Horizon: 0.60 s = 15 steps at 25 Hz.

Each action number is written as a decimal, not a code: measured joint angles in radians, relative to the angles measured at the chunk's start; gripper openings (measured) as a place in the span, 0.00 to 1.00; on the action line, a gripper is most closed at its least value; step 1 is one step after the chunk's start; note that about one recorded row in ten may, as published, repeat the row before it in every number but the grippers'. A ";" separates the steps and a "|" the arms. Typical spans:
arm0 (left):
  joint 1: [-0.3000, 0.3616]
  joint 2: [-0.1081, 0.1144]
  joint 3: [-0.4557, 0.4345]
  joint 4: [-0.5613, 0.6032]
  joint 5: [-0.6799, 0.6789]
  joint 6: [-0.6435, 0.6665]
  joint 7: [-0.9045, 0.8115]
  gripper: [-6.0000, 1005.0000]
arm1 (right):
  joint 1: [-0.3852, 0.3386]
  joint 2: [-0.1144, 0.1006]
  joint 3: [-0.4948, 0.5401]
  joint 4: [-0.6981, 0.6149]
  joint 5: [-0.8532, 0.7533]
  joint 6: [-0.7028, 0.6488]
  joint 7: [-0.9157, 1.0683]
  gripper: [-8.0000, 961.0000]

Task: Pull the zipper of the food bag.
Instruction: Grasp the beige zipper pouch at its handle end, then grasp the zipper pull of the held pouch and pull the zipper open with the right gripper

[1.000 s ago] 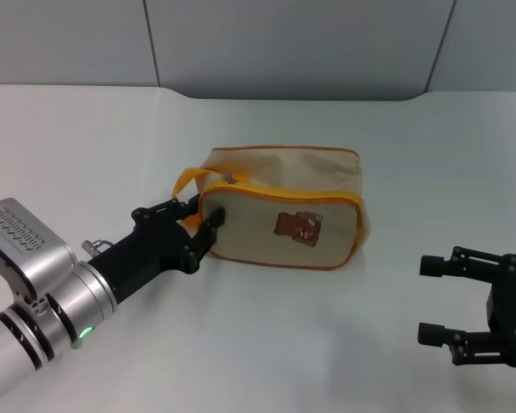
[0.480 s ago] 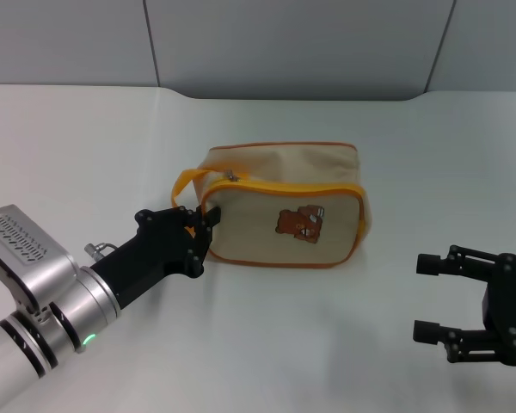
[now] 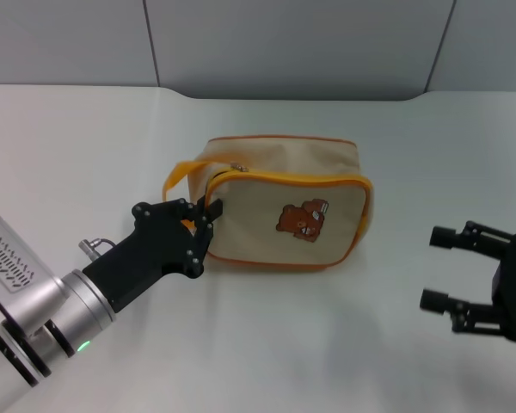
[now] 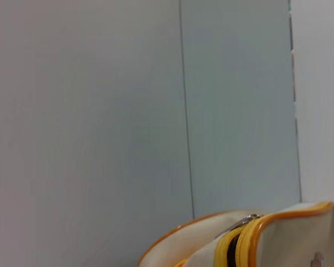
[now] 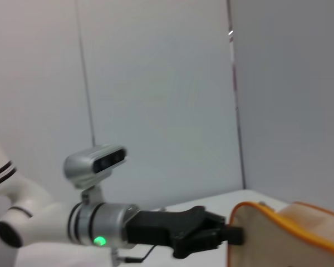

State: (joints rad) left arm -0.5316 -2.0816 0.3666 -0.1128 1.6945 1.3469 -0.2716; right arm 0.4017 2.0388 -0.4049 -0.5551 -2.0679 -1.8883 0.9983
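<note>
The zipper's pull tab is a long way from my right gripper, so my left gripper should raise the bag's handle end to turn the zipper toward my right gripper.
The food bag is a boxy beige pouch with orange piping and a brown bear picture, lying mid-table. Its orange loop handle hangs at its left end. The zipper's silvery pull tab sits on top near that end; it also shows in the left wrist view. My left gripper is shut on the bag's left edge, just below the handle. My right gripper is open and empty, low on the table to the right of the bag. The right wrist view shows the bag and the left arm's gripper at it.
The white table ends at a grey panelled wall behind the bag. My left arm's silver forearm reaches in from the lower left.
My left gripper has closed on the bag's left edge, and the bag has shifted slightly, with that end raised. The right gripper has drifted a little right.
</note>
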 joint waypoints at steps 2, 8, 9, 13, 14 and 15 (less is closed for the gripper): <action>0.003 0.000 0.001 0.013 0.003 0.032 0.024 0.06 | -0.003 0.008 0.049 0.009 0.012 0.001 -0.026 0.87; 0.001 0.002 0.007 0.096 0.007 0.117 0.078 0.06 | -0.024 0.046 0.255 0.152 0.230 0.056 -0.187 0.87; -0.001 0.002 0.007 0.114 0.007 0.131 0.088 0.06 | -0.029 0.047 0.285 0.242 0.331 0.082 -0.292 0.87; -0.009 0.003 0.010 0.182 0.007 0.179 0.104 0.06 | -0.025 0.047 0.298 0.377 0.446 0.111 -0.508 0.87; -0.011 0.003 0.030 0.216 0.007 0.211 0.119 0.06 | -0.008 0.048 0.294 0.460 0.466 0.125 -0.721 0.87; -0.011 0.003 0.030 0.216 0.007 0.211 0.119 0.06 | -0.008 0.048 0.294 0.460 0.466 0.125 -0.721 0.87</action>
State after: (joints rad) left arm -0.5425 -2.0784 0.3966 0.1035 1.7014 1.5576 -0.1526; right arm 0.3939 2.0873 -0.1111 -0.0949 -1.6018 -1.7632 0.2775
